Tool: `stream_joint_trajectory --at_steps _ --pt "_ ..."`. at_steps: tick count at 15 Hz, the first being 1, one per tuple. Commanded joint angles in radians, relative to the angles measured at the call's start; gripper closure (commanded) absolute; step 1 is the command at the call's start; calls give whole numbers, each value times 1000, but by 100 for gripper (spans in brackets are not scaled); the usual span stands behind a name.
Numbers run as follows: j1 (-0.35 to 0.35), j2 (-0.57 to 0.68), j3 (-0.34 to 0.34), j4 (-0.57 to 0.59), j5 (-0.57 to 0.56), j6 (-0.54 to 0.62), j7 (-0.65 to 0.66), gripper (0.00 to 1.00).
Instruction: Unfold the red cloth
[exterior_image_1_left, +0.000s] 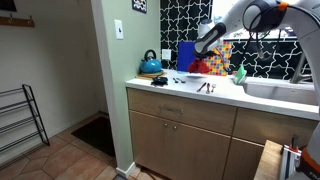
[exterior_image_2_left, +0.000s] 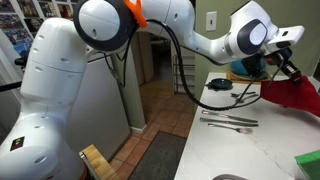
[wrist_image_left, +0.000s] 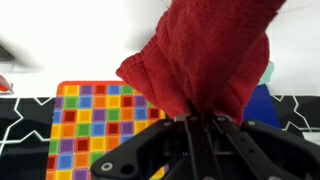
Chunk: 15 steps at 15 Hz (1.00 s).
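Observation:
My gripper is holding the edge from which the red cloth hangs bunched (exterior_image_2_left: 293, 93), so I should set the cloth down on the white countertop (exterior_image_2_left: 280, 138), let go, and grab it by another part.
The red cloth (wrist_image_left: 205, 55) hangs bunched from my gripper (wrist_image_left: 195, 118), which is shut on its edge. In an exterior view the cloth (exterior_image_2_left: 290, 93) is lifted over the white countertop at the right, with the gripper (exterior_image_2_left: 283, 66) just above it. In an exterior view the cloth (exterior_image_1_left: 205, 65) shows as a red patch under the gripper (exterior_image_1_left: 207, 52), in front of a multicoloured checkered board (exterior_image_1_left: 222, 58). The checkered board also fills the lower left of the wrist view (wrist_image_left: 95, 125).
A blue kettle (exterior_image_1_left: 150, 64) stands at the counter's end, with a black object (exterior_image_1_left: 160, 79) next to it. Cutlery (exterior_image_2_left: 228, 121) lies on the counter (exterior_image_2_left: 245, 145). A sink (exterior_image_1_left: 280, 90) is beside it, with a green item (exterior_image_1_left: 239, 73) near it. A blue board (exterior_image_1_left: 185, 55) leans on the patterned backsplash.

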<state>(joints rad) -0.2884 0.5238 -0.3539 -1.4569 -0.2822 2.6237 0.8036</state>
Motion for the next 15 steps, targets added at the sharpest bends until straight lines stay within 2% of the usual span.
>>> stream_joint_trajectory --at_steps 1,3,5,6,9,11,14,15 --pt "-48 -33 50 -69 105 129 5 98" --pt "-72 -26 75 -81 155 181 -12 98" --pt "-80 -15 75 -97 141 160 -45 98" --pt "-76 -11 63 -103 119 144 -50 98" --pt "-27 3 -31 -122 2 59 -18 98" --pt "-18 2 -59 -134 -53 4 -24 98" --pt "-11 3 -82 -134 -108 -120 -43 98" --pt "11 12 -110 -128 -87 -160 -75 98"
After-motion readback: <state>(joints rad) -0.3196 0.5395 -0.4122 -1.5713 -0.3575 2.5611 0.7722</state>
